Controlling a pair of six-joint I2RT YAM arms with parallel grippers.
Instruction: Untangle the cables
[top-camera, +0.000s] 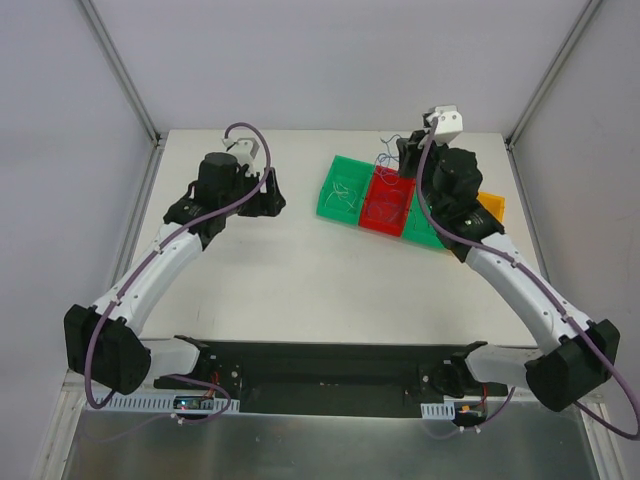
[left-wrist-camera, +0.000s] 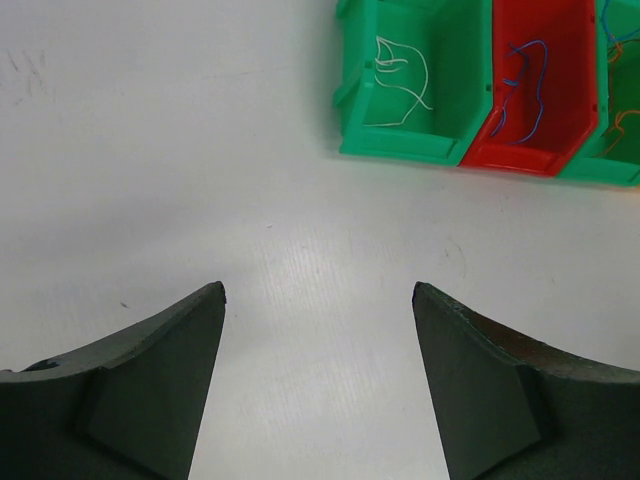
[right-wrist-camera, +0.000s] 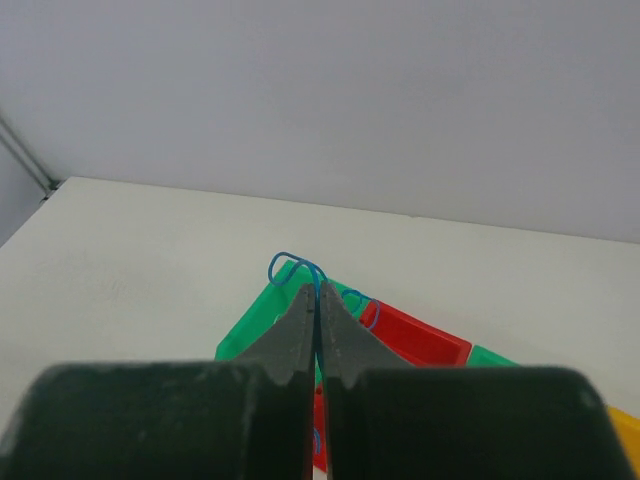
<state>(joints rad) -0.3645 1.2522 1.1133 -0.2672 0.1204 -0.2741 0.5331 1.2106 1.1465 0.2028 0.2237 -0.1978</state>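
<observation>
The blue cable (top-camera: 386, 158) runs down into the red bin (top-camera: 384, 206), clear of the white cable, so my right gripper should keep lowering the blue cable until it gathers there, then let go.
My right gripper (right-wrist-camera: 318, 290) is shut on a thin blue cable (right-wrist-camera: 285, 266) that loops out above the fingertips. In the top view this gripper (top-camera: 404, 168) hangs over the far end of the red bin (top-camera: 390, 205), with thin strands (top-camera: 384, 160) trailing beside it. In the left wrist view a white cable (left-wrist-camera: 402, 80) lies in the green bin (left-wrist-camera: 362, 120), and a blue cable (left-wrist-camera: 527, 92) lies in the red bin (left-wrist-camera: 570, 70). My left gripper (left-wrist-camera: 318, 292) stands open over bare table, to the left of the bins (top-camera: 271, 192).
A second green bin (top-camera: 424, 226) holding an orange strand (left-wrist-camera: 622, 128) sits right of the red one, and a yellow bin (top-camera: 492, 208) lies beyond it under the right arm. White walls with metal rails close off the table's far side.
</observation>
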